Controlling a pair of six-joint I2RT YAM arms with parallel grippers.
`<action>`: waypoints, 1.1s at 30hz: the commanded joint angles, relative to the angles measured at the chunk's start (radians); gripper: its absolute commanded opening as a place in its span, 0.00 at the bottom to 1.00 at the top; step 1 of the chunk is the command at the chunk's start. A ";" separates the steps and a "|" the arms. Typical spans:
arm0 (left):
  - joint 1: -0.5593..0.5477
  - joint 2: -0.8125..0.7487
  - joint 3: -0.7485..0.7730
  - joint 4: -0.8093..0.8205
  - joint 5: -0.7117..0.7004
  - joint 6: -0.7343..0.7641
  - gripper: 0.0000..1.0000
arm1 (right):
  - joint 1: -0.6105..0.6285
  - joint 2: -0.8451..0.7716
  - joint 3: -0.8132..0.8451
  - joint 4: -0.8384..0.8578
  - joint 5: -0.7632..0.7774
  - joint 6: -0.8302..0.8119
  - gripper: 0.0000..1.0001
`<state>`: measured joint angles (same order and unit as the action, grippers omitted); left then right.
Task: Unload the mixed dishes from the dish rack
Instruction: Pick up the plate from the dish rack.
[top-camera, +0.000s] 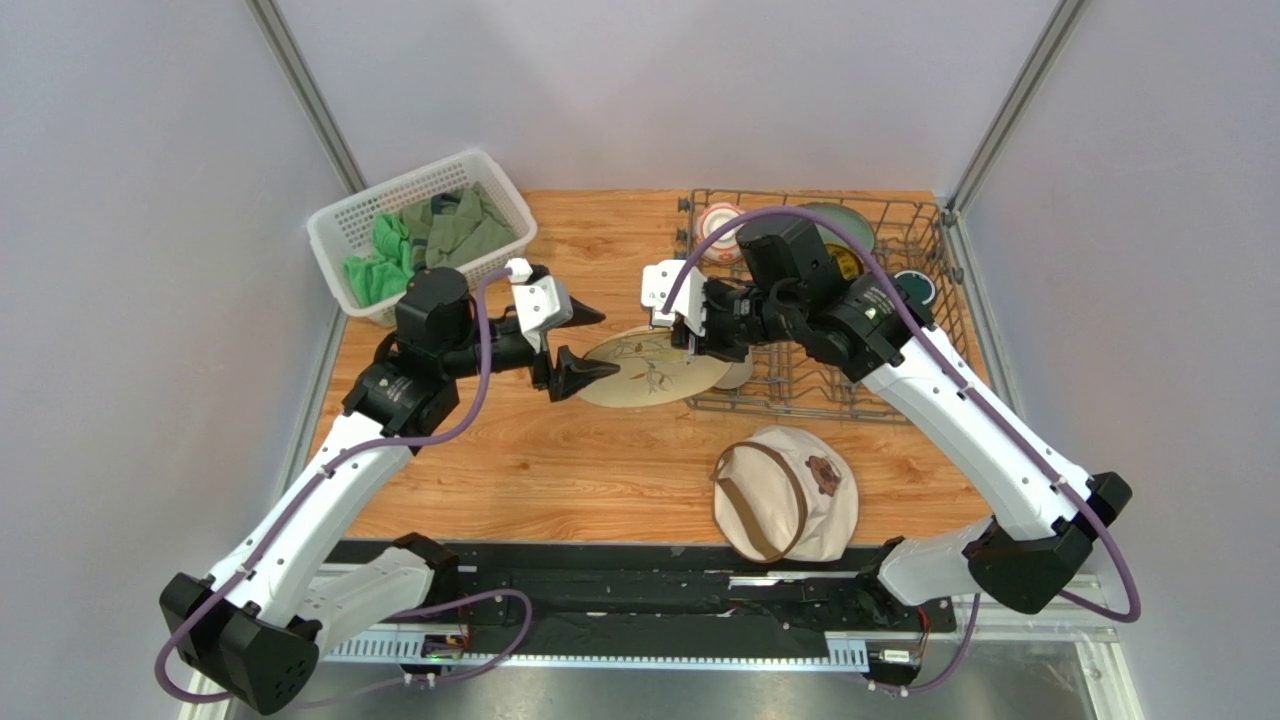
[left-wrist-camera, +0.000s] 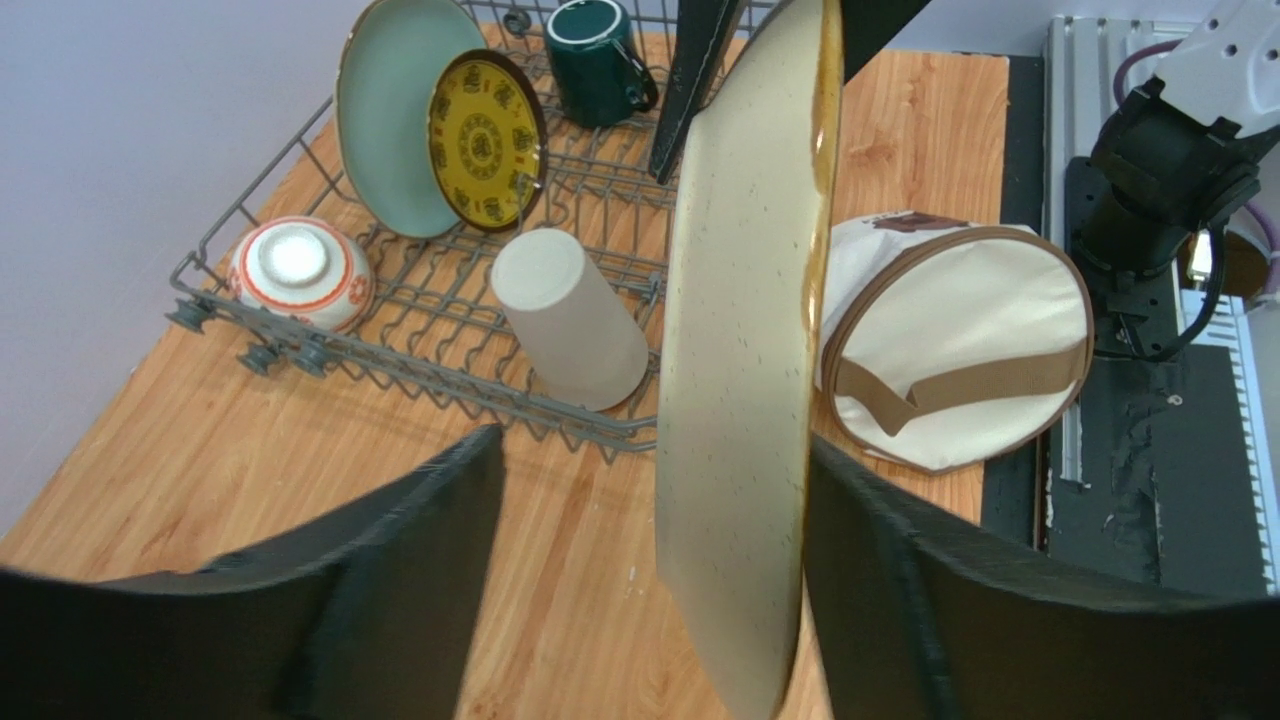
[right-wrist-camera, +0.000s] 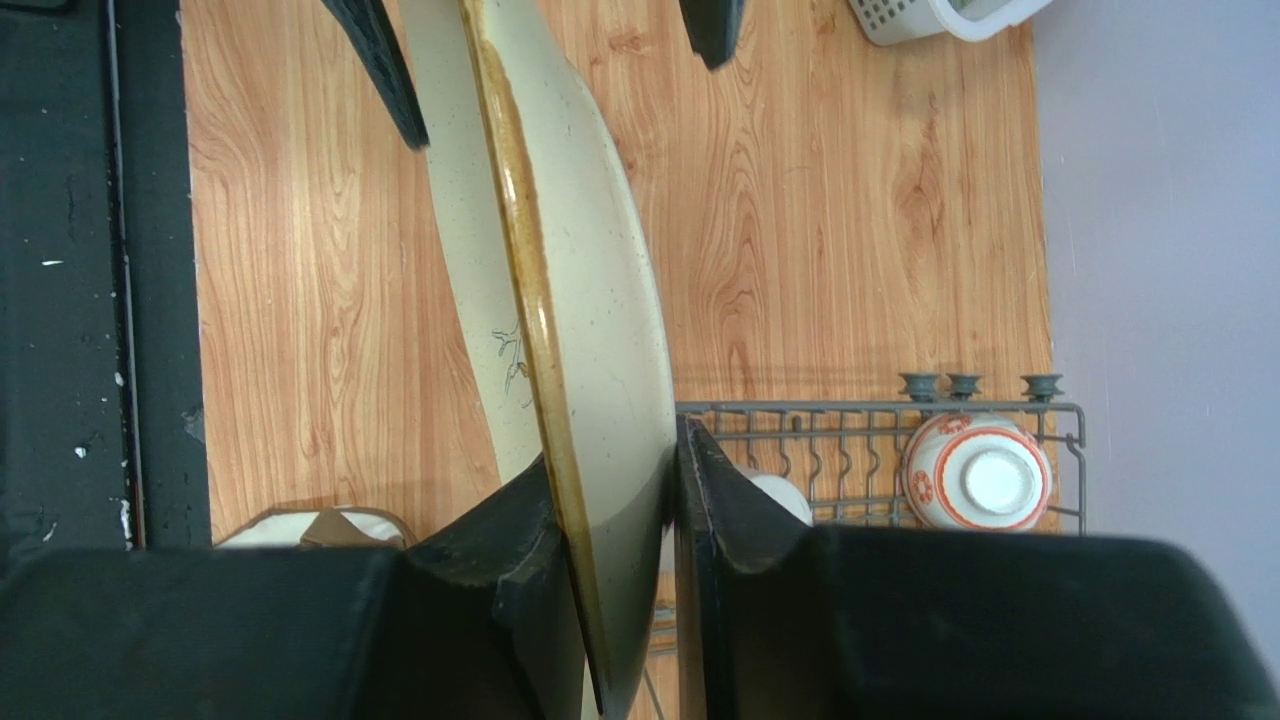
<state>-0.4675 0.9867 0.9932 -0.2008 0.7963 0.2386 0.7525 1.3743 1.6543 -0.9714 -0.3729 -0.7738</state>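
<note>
The cream plate is held in my right gripper by its rack-side rim (top-camera: 700, 362), so next my left gripper grabs the opposite rim (top-camera: 592, 390) and puts the plate down flat by the basket.
The cream plate with bird drawing (top-camera: 646, 371) hangs on edge over the table, just left of the dish rack (top-camera: 902, 225). My right gripper (right-wrist-camera: 616, 465) is shut on its rim nearest the rack. My left gripper (left-wrist-camera: 654, 450) is open and straddles the opposite rim of the plate (left-wrist-camera: 751, 375). One finger lies close against the plate and the other stands well apart. In the rack (left-wrist-camera: 406, 375) are a pale green plate (left-wrist-camera: 383, 105), a small yellow-patterned plate (left-wrist-camera: 484, 138), a dark green mug (left-wrist-camera: 594, 60), a beige tumbler (left-wrist-camera: 564, 315) standing upside down and an upturned patterned bowl (left-wrist-camera: 301, 270).
A round beige bag (top-camera: 781, 492) with a brown strap lies on the table near the front, below the rack. A white lattice basket (top-camera: 361, 210) holding green cloths stands at the back left. Grey walls close in both sides.
</note>
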 joint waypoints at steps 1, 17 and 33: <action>-0.013 0.007 0.021 0.034 0.027 0.027 0.68 | 0.030 -0.012 0.033 0.178 -0.012 0.041 0.01; -0.013 -0.056 -0.039 0.080 -0.135 0.013 0.00 | 0.048 -0.035 -0.033 0.201 0.113 0.056 0.41; 0.119 -0.053 -0.054 0.159 -0.325 -0.126 0.00 | 0.027 -0.161 -0.214 0.338 0.247 0.102 0.91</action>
<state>-0.4011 0.9600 0.9112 -0.2398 0.5098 0.2008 0.7910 1.2602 1.4765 -0.7242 -0.1661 -0.7025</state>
